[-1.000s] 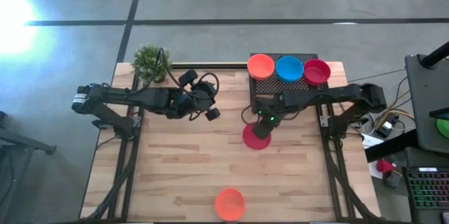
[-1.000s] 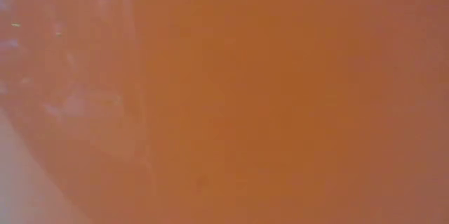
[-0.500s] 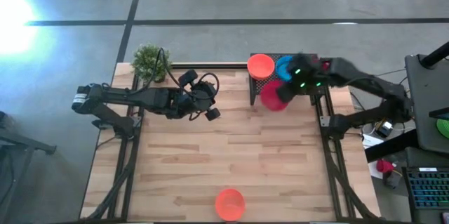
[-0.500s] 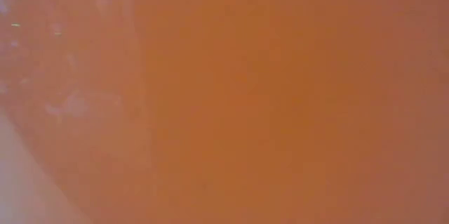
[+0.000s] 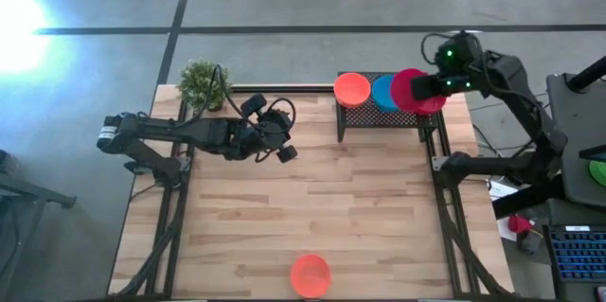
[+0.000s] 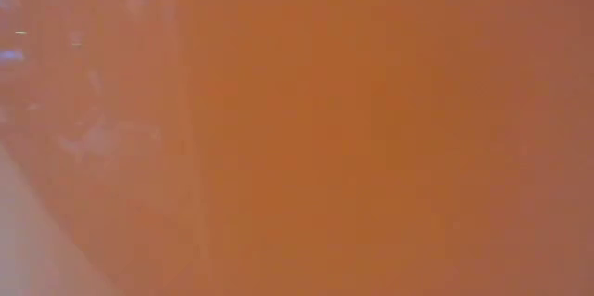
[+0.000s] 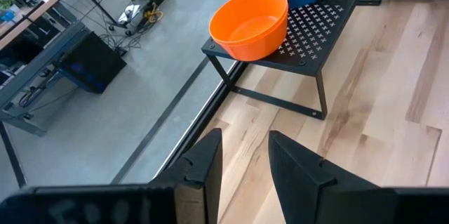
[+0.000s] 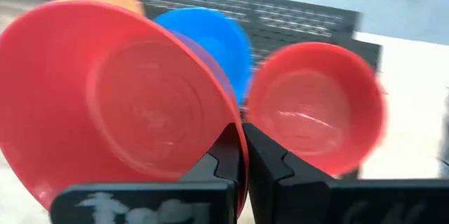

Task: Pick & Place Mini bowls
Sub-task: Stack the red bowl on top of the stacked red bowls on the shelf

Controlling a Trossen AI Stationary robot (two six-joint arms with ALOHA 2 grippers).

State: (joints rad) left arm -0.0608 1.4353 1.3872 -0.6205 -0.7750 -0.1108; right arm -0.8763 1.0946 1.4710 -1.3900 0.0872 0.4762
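Observation:
The held red bowl (image 8: pixel 133 94) is hollow-up and the rack's red bowl is empty. My right gripper should now go over that empty bowl (image 8: pixel 312 108) and release once both nest.
My right gripper (image 5: pixel 426 88) (image 8: pixel 242 134) is raised over the black mesh rack (image 5: pixel 367 117) at the table's far right, shut on a red mini bowl (image 5: pixel 407 90) (image 8: pixel 119 90). An orange bowl (image 5: pixel 351 88) (image 7: pixel 249 13), a blue bowl (image 5: pixel 383 93) (image 8: pixel 210 38) and a second red bowl (image 5: pixel 434 106) (image 8: pixel 316 108) sit on their bases on the rack. Another orange bowl (image 5: pixel 310 275) stands at the near edge. My left gripper (image 5: pixel 284 133) (image 7: pixel 245 143) waits open at the table's left middle, pointing at the rack. My right gripper pinches the red bowl's rim (image 8: pixel 231 129) between its two fingers, one finger on the inside of the wall and one on the outside. The bowl is lifted clear and tipped, its hollow facing the wrist camera, above the rack's right half.
A small green potted plant (image 5: pixel 204 81) stands at the far left corner. An orange surface (image 6: pixel 297 129) right in front of the lens fills the low view. Bare wood (image 5: pixel 312 207) lies between the rack and the near-edge bowl. Cluttered desks stand beyond the table's right edge.
My right gripper has lifted the red bowl off the table's middle and carried it up and toward the far right edge. It now hangs over the rack, beside the blue bowl and above the other red one. The bowl has tipped on the way.

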